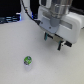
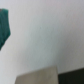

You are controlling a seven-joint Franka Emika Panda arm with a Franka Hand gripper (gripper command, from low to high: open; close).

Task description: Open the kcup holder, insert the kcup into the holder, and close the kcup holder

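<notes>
My gripper will find an open kcup holder with pods and empty slots inside, I expect, because a pale edge (image 2: 38, 76) sticks out beside a dark part.
The kcup (image 1: 28, 61) is a small round pod with a green-and-blue top, standing alone on the white table (image 1: 15, 45) toward the exterior view's lower left. My gripper (image 1: 54, 42) hangs above the table at the exterior view's upper right, well apart from the pod. Its two fingers stand apart with nothing between them, so it is open. The kcup holder is out of view. The wrist view shows mostly blurred white surface, and the pod does not show there, but a teal finger does at the left edge.
A dark band (image 2: 70, 79) beyond a pale edge fills one corner of the wrist view. Dark clutter (image 1: 10, 19) lines the far side of the table in the exterior view.
</notes>
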